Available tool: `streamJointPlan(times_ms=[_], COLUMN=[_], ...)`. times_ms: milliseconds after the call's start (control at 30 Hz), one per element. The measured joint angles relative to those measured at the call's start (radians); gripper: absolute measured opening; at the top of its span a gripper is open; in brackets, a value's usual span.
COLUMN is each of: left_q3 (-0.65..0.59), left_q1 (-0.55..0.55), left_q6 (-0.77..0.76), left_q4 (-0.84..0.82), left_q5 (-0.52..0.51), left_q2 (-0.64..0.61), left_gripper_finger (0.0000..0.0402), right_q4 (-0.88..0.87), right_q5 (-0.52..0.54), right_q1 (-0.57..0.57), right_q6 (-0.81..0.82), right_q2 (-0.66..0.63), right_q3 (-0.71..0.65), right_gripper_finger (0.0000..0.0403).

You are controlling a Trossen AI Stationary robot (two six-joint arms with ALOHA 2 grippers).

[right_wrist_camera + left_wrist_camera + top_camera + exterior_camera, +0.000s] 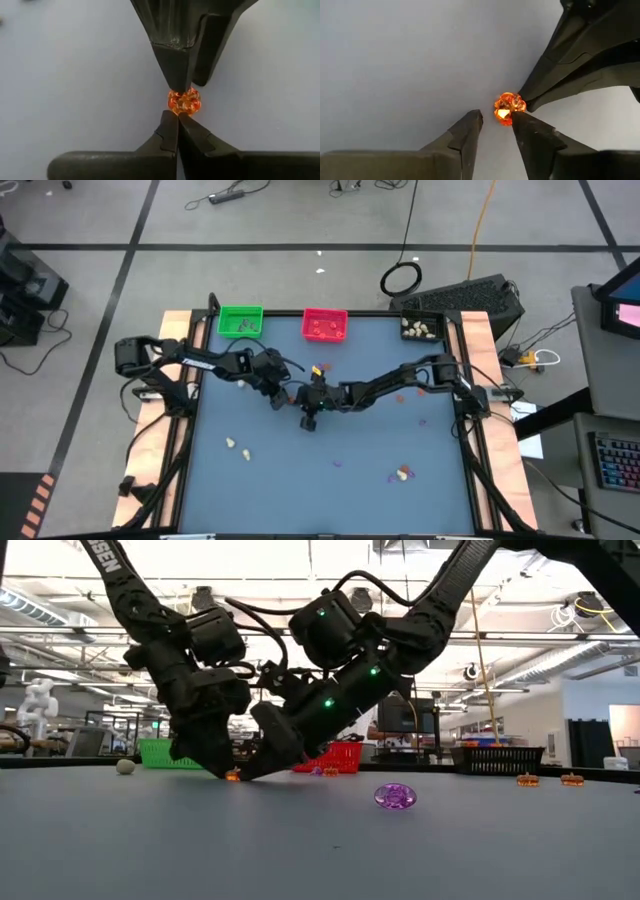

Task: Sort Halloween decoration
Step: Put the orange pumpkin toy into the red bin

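My left gripper should straddle the trinket's middle (184,102) while my right gripper's closed fingers brace the trinket, because the trinket (509,108) sits at the end of one of my left gripper's fingers.
A tiny orange-red trinket (510,108) of the Halloween decoration lies on the blue-grey table, near its middle. It shows as an orange speck (232,776) in the low view. My left gripper (496,120) is open, and the trinket sits at the tip of one finger. My right gripper (177,115) comes from the table's right side. It is shut, and its tips meet the trinket's opposite side. The two grippers face each other (295,393) across it. My left gripper touches the trinket's side (506,118) with the tip of one finger (518,120), slanting down from the table's left. Its other finger (472,122) stands apart. My right gripper's shut fingertips (172,120) rest against the trinket's edge (183,111), slanting down. Whether they pinch it, I cannot tell. The trinket sits on the table.
Green (240,320), red (324,325) and black (420,328) trays stand along the far edge. Loose trinkets lie about: cream ones (238,447) (403,473), a purple one (393,796), and orange ones (527,780) to the right.
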Motion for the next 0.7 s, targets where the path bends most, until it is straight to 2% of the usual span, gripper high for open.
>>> streamJointPlan(times_ms=[233, 533, 700], left_q3=[-0.002, -0.001, -0.001], left_q1=[0.017, 0.017, 0.018], left_q6=[0.001, 0.004, 0.009], left_q4=[0.056, 0.094, 0.097], left_q5=[0.075, 0.114, 0.114], left_q2=[0.006, 0.009, 0.009], left_gripper_finger=[0.0137, 0.0136, 0.0112], right_q4=[-0.007, -0.001, -0.002], right_q5=[-0.040, -0.043, -0.043], right_q1=[-0.017, -0.024, -0.024], right_q6=[-0.003, -0.008, -0.008], right_q2=[0.000, 0.001, 0.001], right_q3=[0.000, 0.000, 0.000], right_gripper_finger=[0.0001, 0.0001, 0.0000])
